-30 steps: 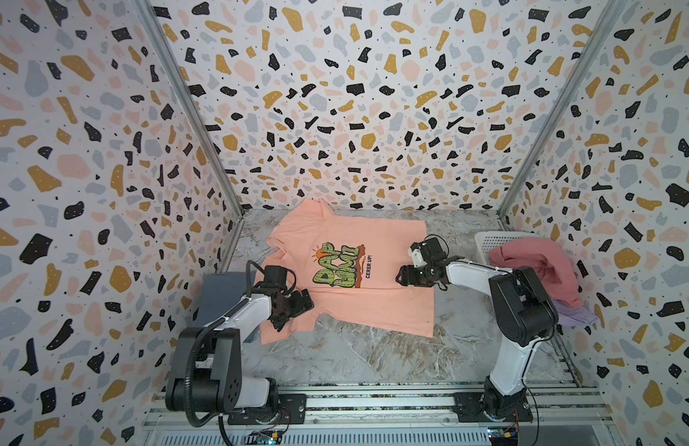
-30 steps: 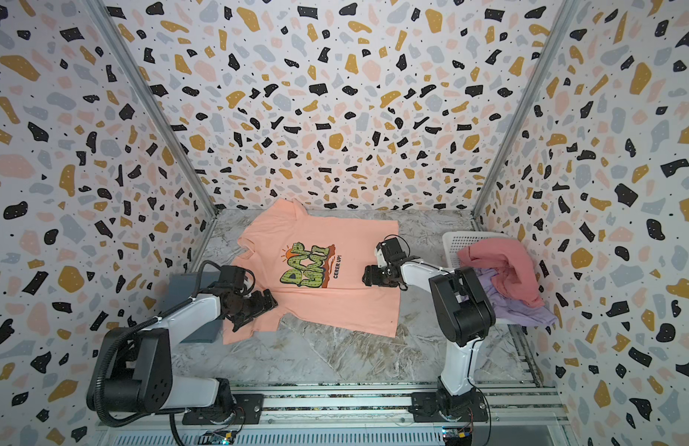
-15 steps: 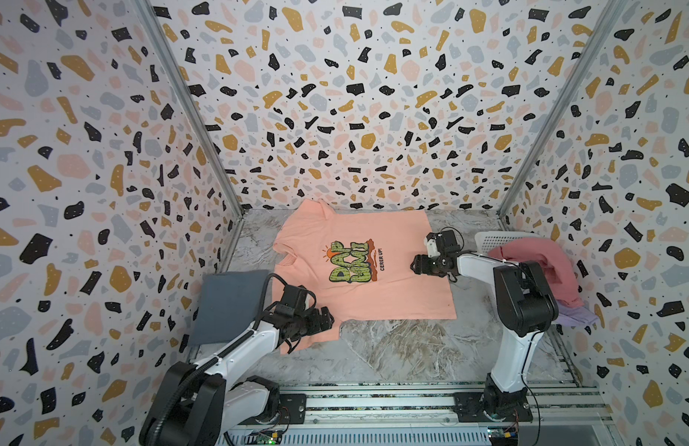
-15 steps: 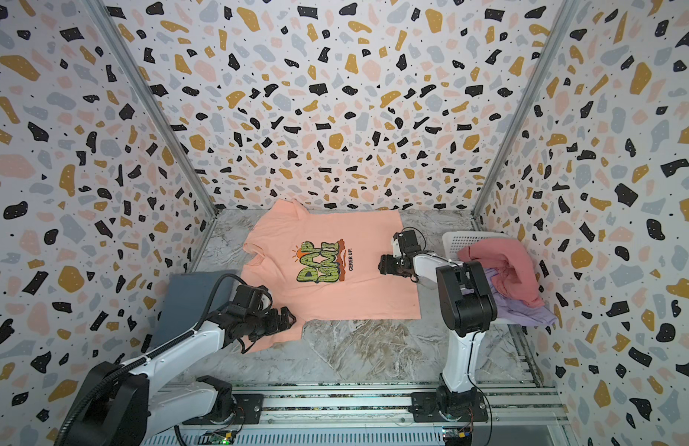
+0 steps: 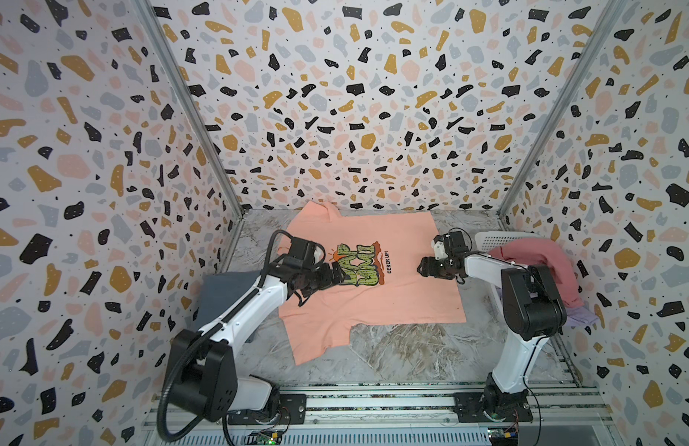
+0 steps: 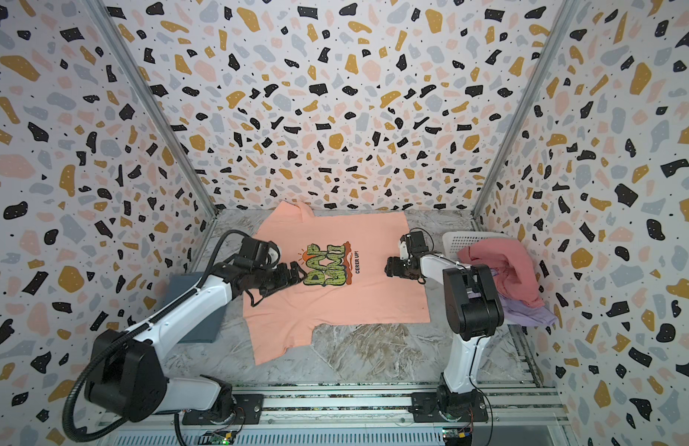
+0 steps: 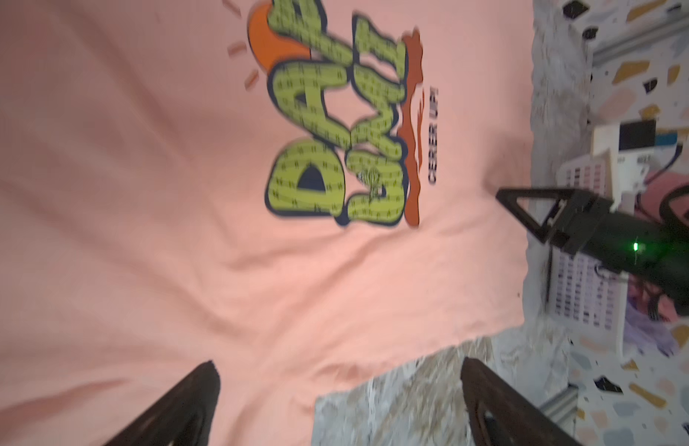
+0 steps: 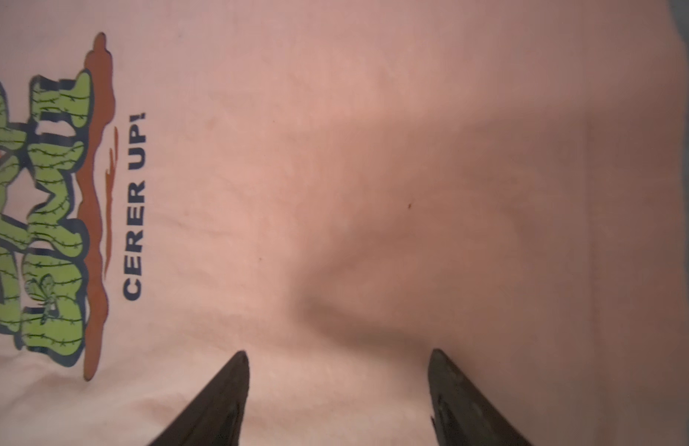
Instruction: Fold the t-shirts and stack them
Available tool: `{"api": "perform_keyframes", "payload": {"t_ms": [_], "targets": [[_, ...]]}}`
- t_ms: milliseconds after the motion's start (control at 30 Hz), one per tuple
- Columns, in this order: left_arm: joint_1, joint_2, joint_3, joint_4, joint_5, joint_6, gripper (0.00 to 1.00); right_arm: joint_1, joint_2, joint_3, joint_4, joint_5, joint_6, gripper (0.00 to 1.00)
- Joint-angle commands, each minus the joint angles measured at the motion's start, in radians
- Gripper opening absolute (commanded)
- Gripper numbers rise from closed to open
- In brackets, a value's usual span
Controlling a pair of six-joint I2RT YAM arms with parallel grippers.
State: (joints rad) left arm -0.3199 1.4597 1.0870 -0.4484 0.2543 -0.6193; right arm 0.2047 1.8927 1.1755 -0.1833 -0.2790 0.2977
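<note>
The peach-orange t-shirt's far sleeve (image 5: pixel 319 211) crowds the back wall, so my left gripper should go to the t-shirt's collar end (image 5: pixel 284 242) before both grippers pull it closer for folding.
The peach-orange t-shirt (image 5: pixel 374 305) (image 6: pixel 347 305) lies spread flat on the table, its green graffiti graphic facing up. My left gripper (image 5: pixel 337 276) (image 6: pixel 296 274) hovers open over the graphic's left edge; in the left wrist view the left gripper (image 7: pixel 337 363) has nothing between its fingers. My right gripper (image 5: pixel 422 266) (image 6: pixel 389 266) stands open over the shirt's right part, and plain peach cloth fills the gap of the right gripper (image 8: pixel 338 352) in its wrist view. A slate-grey t-shirt (image 5: pixel 223 293) (image 6: pixel 180 284) lies folded at the left, partly under my left arm.
A white perforated basket (image 5: pixel 493 239) (image 6: pixel 458 241) stands at the right wall. Over it hangs a dusty-rose t-shirt (image 5: pixel 536 258) (image 6: pixel 505 262), with a lavender t-shirt (image 5: pixel 582 320) (image 6: pixel 536 314) beneath. Bare marble table (image 5: pixel 404 355) shows in front of the peach shirt.
The peach shirt has shifted right and now lies flatter. My left gripper swung from the shirt's near-left sleeve to the graphic. The right gripper moved slightly right, then kept moving a little further right.
</note>
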Motion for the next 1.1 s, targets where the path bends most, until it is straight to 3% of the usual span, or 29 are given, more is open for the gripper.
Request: {"api": "perform_keyframes", "payload": {"t_ms": [0,133,267,600,1067], "targets": [[0.014,0.163,0.125,0.049,-0.139,0.031,0.98,-0.001,0.049,0.134,-0.004,-0.055,0.036,0.74],[0.02,0.356,0.281,0.064,-0.205,0.047,0.98,0.001,0.123,0.231,0.003,-0.077,0.055,0.73],[0.05,0.44,0.294,0.089,-0.183,0.016,0.97,-0.001,0.171,0.275,-0.027,-0.076,0.031,0.73],[0.13,0.188,-0.018,0.203,-0.202,-0.038,0.98,-0.005,0.183,0.184,-0.023,-0.082,0.018,0.73],[0.22,0.154,-0.287,0.265,-0.234,-0.092,0.99,-0.007,0.172,0.13,-0.078,-0.07,-0.017,0.73]]}}
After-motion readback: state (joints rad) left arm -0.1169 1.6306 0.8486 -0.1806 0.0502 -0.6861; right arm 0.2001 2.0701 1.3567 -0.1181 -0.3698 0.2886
